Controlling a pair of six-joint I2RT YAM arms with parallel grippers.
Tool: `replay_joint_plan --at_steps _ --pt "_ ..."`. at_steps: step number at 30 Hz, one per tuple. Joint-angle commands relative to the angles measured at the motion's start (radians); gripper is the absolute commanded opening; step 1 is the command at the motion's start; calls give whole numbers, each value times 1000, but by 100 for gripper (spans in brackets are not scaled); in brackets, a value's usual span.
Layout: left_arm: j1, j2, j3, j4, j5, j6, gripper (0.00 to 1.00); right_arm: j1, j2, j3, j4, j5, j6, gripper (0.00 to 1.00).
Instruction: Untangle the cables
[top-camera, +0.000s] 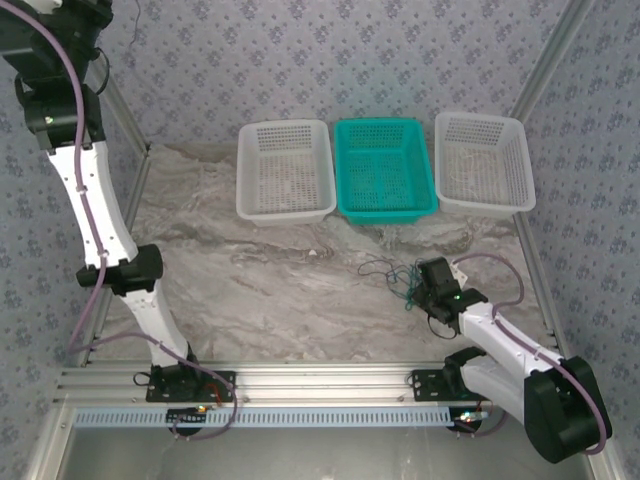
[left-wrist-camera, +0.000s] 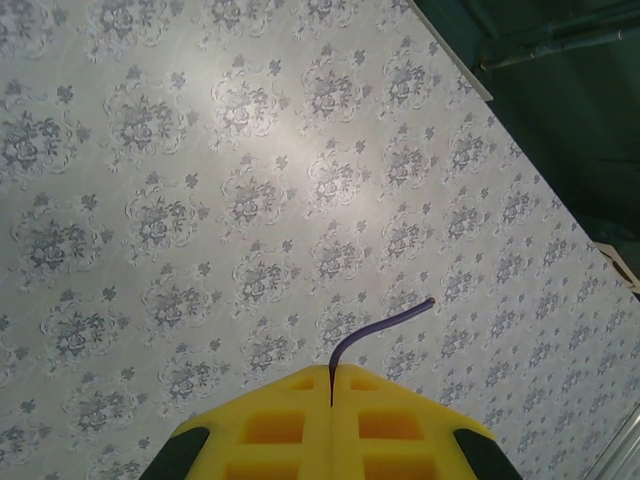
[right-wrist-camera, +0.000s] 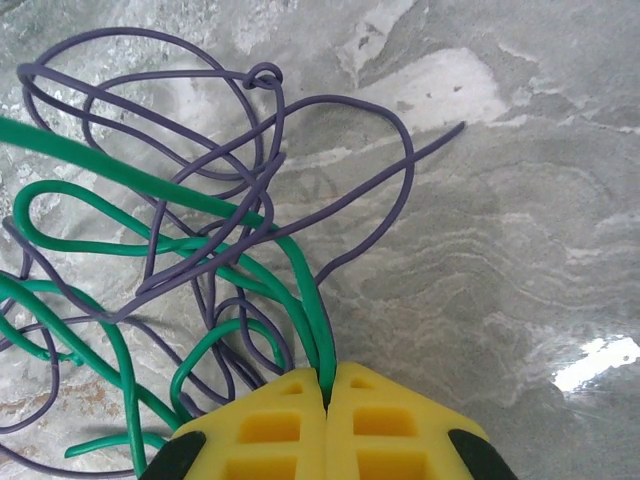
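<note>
My left gripper should keep carrying, as the purple wire in my left gripper (top-camera: 136, 22) hangs clear of the tangle, until the wire hangs over the nearest white basket (top-camera: 287, 170), then let go.
The cables (top-camera: 393, 275) are a small loose tangle of thin green and purple wires on the marble table, right of centre. My right gripper (top-camera: 432, 283) sits at the tangle's right edge. In the right wrist view its yellow fingers (right-wrist-camera: 270, 425) are shut (right-wrist-camera: 325, 380) on a green cable (right-wrist-camera: 303, 292), which loops away among the purple wires (right-wrist-camera: 345, 125) lying flat on the table. My left arm (top-camera: 88, 200) is raised high at the far left. In the left wrist view that gripper (left-wrist-camera: 331, 374) is shut on the short end of a purple wire (left-wrist-camera: 385, 325), held up against the wallpaper.
Three mesh baskets stand in a row at the back of the table: a white one (top-camera: 285, 205), a teal one (top-camera: 385, 208) and another white one (top-camera: 484, 200). Patterned walls close in the sides. An aluminium rail (top-camera: 320, 380) runs along the near edge.
</note>
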Motion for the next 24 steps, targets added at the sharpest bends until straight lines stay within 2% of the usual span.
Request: replay_joint_plan --at_steps 1,6,9,14,21,24 --pt "-19 -9 49 140 17 -15 0 2 -28 -18 -73 53 31 0" --pt "-58 -8 49 160 8 17 0 2 -55 -30 -69 56 36 0" --pt "-103 7 49 39 19 60 0 3 -57 -33 -70 61 40 0" --pt "-225 74 47 -207 -12 233 0 3 -58 -33 -72 55 37 0" --pt "-292 222 45 -365 -55 320 0 2 -76 -39 -75 47 37 0" --pt "-312 262 -15 -369 -78 362 0 2 -90 -44 -77 49 43 0"
